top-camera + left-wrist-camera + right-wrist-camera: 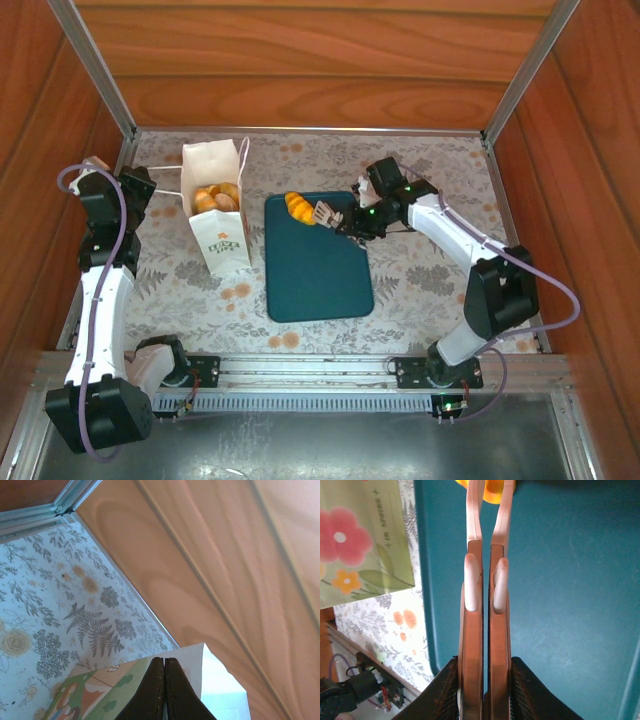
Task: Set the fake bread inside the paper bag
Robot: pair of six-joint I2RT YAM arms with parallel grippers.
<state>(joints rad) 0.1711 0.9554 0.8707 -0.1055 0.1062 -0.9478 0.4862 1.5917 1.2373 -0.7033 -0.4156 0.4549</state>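
The tongs' tips are almost closed at the fake bread's near end (310, 217), so my right gripper needs to open the tongs and reach farther over the bread's body (297, 205).
The white paper bag (218, 235) stands upright left of the teal tray, its mouth open, with several golden pieces of fake bread (215, 198) inside. My left gripper (140, 170) is at the bag's left side, and its jaws (164, 680) are shut on the handle of the paper bag (220, 680). One more striped fake bread (297, 206) lies at the tray's far left corner. My right gripper (352, 222) is shut on a pair of tongs (485, 630). The tongs' pale blades (323, 213) are nearly closed, just right of the striped fake bread (492, 492).
The flat teal tray (320, 280) lies mid-table, seen close under the tongs as the tray (560, 580). The bag's flowered front (360, 540) is just left of it. Wooden walls close in the back and both sides, and a metal rail runs along the near edge.
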